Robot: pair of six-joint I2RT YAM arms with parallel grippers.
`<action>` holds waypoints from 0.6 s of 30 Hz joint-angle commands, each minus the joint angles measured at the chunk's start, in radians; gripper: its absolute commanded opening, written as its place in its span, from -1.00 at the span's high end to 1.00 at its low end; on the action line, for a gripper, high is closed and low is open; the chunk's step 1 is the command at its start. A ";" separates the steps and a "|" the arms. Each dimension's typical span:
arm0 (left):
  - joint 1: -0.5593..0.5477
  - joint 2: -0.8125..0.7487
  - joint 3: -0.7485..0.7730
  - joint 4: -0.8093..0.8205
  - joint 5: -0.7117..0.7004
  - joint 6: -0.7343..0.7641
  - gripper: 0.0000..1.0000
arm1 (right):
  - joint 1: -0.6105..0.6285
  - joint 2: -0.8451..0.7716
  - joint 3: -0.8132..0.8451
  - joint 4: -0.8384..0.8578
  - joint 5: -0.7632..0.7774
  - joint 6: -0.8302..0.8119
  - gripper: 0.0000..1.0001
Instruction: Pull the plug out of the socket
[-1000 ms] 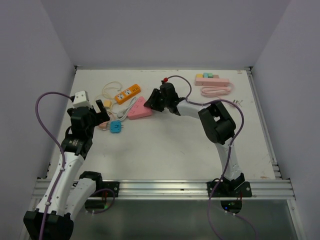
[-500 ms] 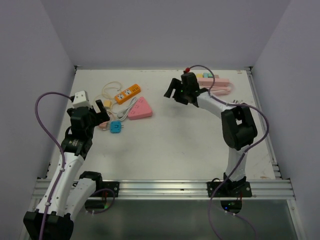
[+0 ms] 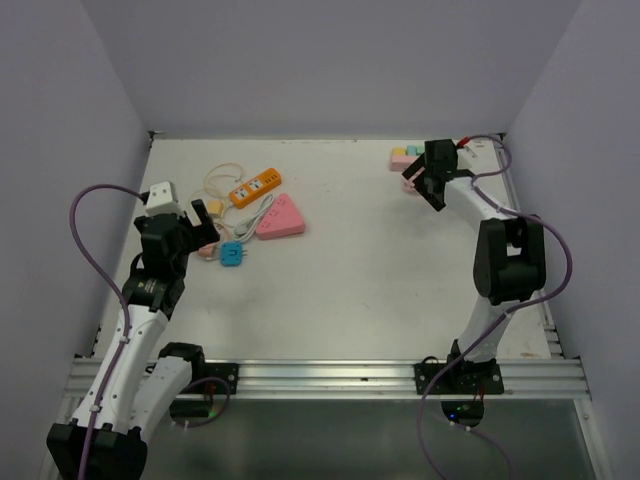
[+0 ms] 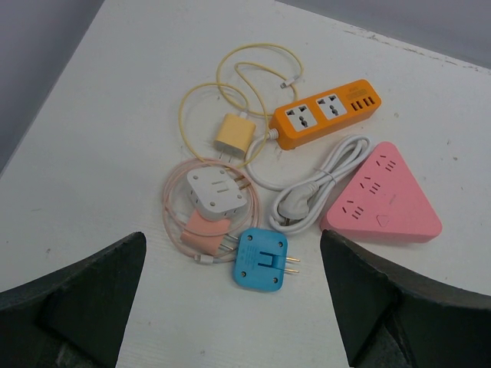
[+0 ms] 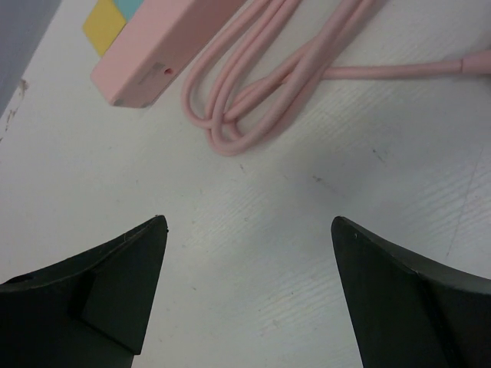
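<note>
My gripper will bring the socket strip along with its plugs when it pulls the cable, because the pink cable [image 3: 410,187] lies bunched beside its matching pink socket strip [image 3: 402,163].
A pink socket strip [image 5: 157,55] lies at the back right with a yellow plug [image 5: 105,23] and a teal plug [image 5: 132,6] on its top; its pink cable [image 5: 261,92] is coiled beside it. My right gripper [image 5: 249,221] hovers open over bare table just in front of that coil, holding nothing. From above, the right gripper [image 3: 424,186] covers most of the strip [image 3: 400,159]. My left gripper [image 4: 232,236] is open above a loose blue plug [image 4: 261,260].
At the back left lie a pink triangular socket [image 4: 383,195], an orange power strip [image 4: 326,113], a white cord [image 4: 314,192], a white adapter [image 4: 215,192] and a yellow charger [image 4: 232,136] with its cable. Walls close in the table [image 3: 350,290].
My right gripper has swung from the pink triangular socket across to the back right corner, opening on the way. The left arm has stayed still.
</note>
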 commanded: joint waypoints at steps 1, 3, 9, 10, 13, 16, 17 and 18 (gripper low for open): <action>-0.007 -0.001 0.003 0.046 -0.007 -0.004 -0.99 | -0.011 0.049 0.083 -0.064 0.100 0.085 -0.82; -0.007 0.000 0.002 0.046 -0.004 -0.004 -0.99 | -0.017 0.094 0.119 -0.064 0.096 0.101 -0.81; -0.007 0.013 0.005 0.047 0.000 -0.004 -0.99 | -0.026 0.177 0.199 -0.052 0.110 0.145 -0.77; -0.007 0.016 0.005 0.047 -0.002 -0.004 -0.99 | -0.027 0.203 0.209 -0.049 0.110 0.145 -0.77; -0.007 0.020 0.003 0.046 -0.004 -0.004 -0.99 | -0.034 0.241 0.236 -0.036 0.100 0.159 -0.75; -0.007 0.023 0.003 0.046 -0.005 -0.002 -0.99 | -0.044 0.273 0.238 -0.009 0.083 0.190 -0.73; -0.009 0.023 0.005 0.046 -0.007 -0.002 -0.99 | -0.049 0.281 0.245 -0.004 0.078 0.209 -0.73; -0.009 0.026 0.006 0.044 -0.007 -0.002 -0.99 | -0.049 0.289 0.250 0.002 0.075 0.214 -0.72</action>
